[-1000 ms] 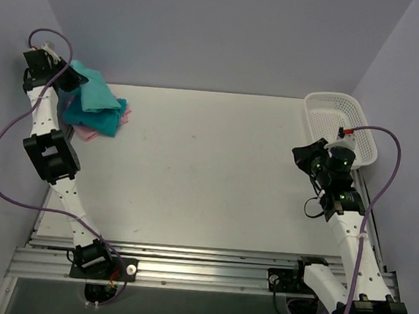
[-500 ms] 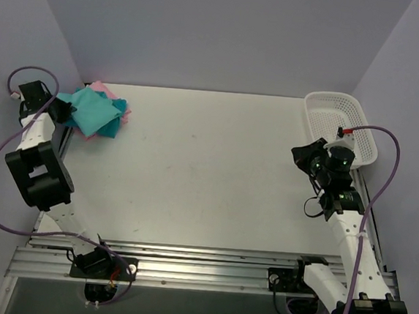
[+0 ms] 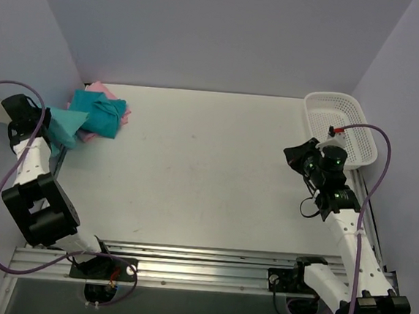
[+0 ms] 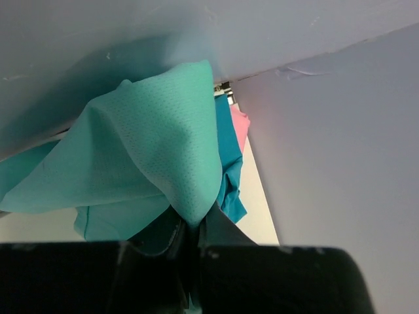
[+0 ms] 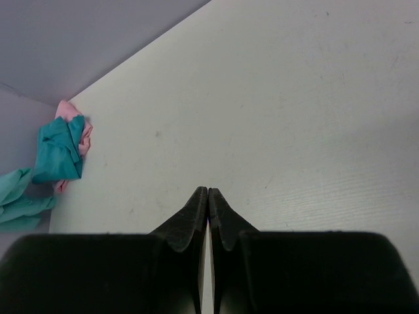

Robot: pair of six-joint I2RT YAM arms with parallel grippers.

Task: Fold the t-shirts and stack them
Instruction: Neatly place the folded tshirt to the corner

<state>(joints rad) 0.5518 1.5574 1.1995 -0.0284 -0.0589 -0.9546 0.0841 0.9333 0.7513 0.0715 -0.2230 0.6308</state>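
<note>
The light teal-green shirt [image 3: 66, 125] is hanging off the pile by the wall, so my left gripper should swing outward and to the right and put it down over the teal-blue shirt [image 3: 104, 111].
A pile of t-shirts lies at the table's far left corner. The darker teal-blue shirt [image 3: 105, 113] is on top of the pink shirt [image 3: 101, 90]. My left gripper [image 3: 42, 118] is shut on the light teal-green shirt [image 3: 62, 123] and holds it stretched off the pile toward the left wall. In the left wrist view the light shirt [image 4: 157, 150] hangs from between the jaws, with the teal-blue shirt [image 4: 228, 163] and pink shirt [image 4: 239, 124] behind. My right gripper [image 3: 295, 156] is shut and empty above the table's right side, shown closed in the right wrist view [image 5: 208, 191].
A white mesh basket [image 3: 344, 123] stands at the far right corner, just behind my right arm. Grey walls close in the left, back and right sides. The left wall is very near my left gripper.
My left gripper has pulled the light teal-green shirt off the pile, moving left and toward the near side. The right arm has shifted slightly left.
</note>
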